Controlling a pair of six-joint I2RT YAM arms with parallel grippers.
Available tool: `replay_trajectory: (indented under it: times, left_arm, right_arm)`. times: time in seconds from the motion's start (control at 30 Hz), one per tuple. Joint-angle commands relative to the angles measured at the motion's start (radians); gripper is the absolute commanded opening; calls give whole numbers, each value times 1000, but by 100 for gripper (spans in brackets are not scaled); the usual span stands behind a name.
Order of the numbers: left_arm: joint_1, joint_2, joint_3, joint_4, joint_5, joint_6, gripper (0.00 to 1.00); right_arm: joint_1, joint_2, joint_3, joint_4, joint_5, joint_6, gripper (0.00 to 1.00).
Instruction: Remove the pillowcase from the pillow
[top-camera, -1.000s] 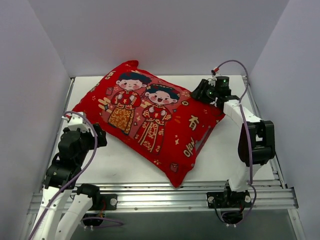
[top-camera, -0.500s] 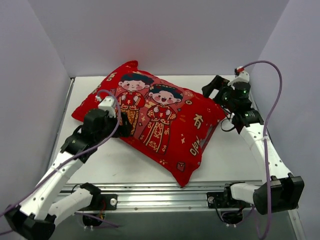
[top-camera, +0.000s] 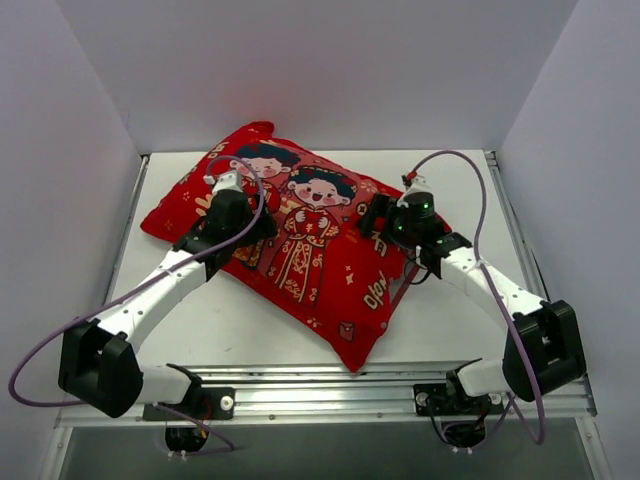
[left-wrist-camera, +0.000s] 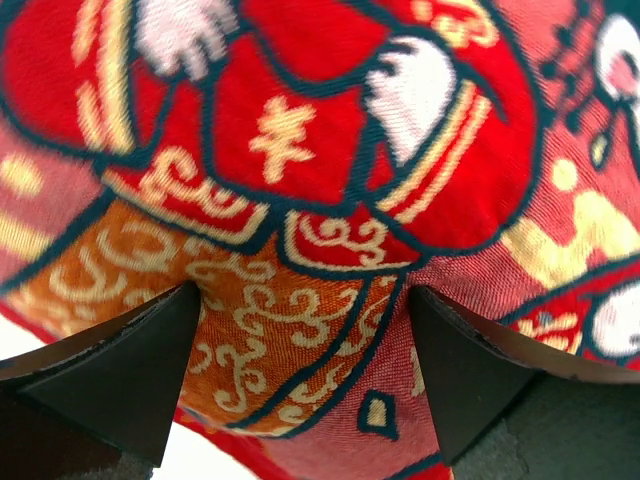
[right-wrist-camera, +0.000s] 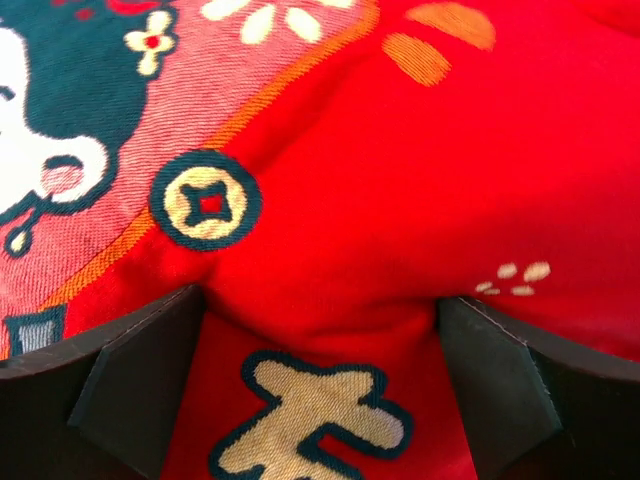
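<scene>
The pillowcase's open edge is away from my right gripper, which straddles a puffed fold on the pillowcase's side (right-wrist-camera: 325, 310), so my right gripper should move back and pinch that edge (top-camera: 404, 288).
The red pillowcase (top-camera: 310, 240) with two cartoon children lies diagonally across the white table and fully covers the pillow, so no white cushion shows. My left gripper (top-camera: 238, 222) rests on its left part, over the left figure's robe. In the left wrist view the left gripper (left-wrist-camera: 302, 305) is open, with the orange patterned pillowcase fabric (left-wrist-camera: 300, 200) bulging between the fingers. My right gripper (top-camera: 380, 218) sits on the right part, by the gold characters. In the right wrist view the right gripper (right-wrist-camera: 320, 305) is open over a puffed fold of the pillowcase (right-wrist-camera: 400, 180).
White walls close in the table on the left, back and right. An aluminium rail (top-camera: 330, 385) runs along the near edge. Purple cables (top-camera: 470, 170) loop above both arms. Bare table (top-camera: 230, 320) shows in front of the pillowcase.
Both arms have reached inward onto the pillowcase. The left gripper moved up and right onto the left figure. The right gripper moved left and down onto the right side. The pillowcase shifted slightly.
</scene>
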Motion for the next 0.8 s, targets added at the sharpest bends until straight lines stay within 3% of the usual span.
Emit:
replay_trajectory:
  times: [0.0,0.13,0.3,0.5,0.67,0.77]
  left_arm:
    - [100,-1,-26,67,-73,-82,94]
    - [150,-29,-56,55,-39,-49,94]
    - [116,-72,32,11,19,76,94]
    - [-213,-10,298,-216,-180,352,94]
    - [-497,77,408,-273,-380,467,94]
    - [-563,169,456,-276,-441,491,94]
  right_arm:
    - [78,94,-2,188,-101,27,95]
    - [119,174,33,250,-92,60,95]
    - [142,200,116,235,-69,50,95]
    - [138,110,231,18,81,16,100]
    - [74,-63,214,-152,243,31,100]
    - [-17,-152,177,-212,241,62,100]
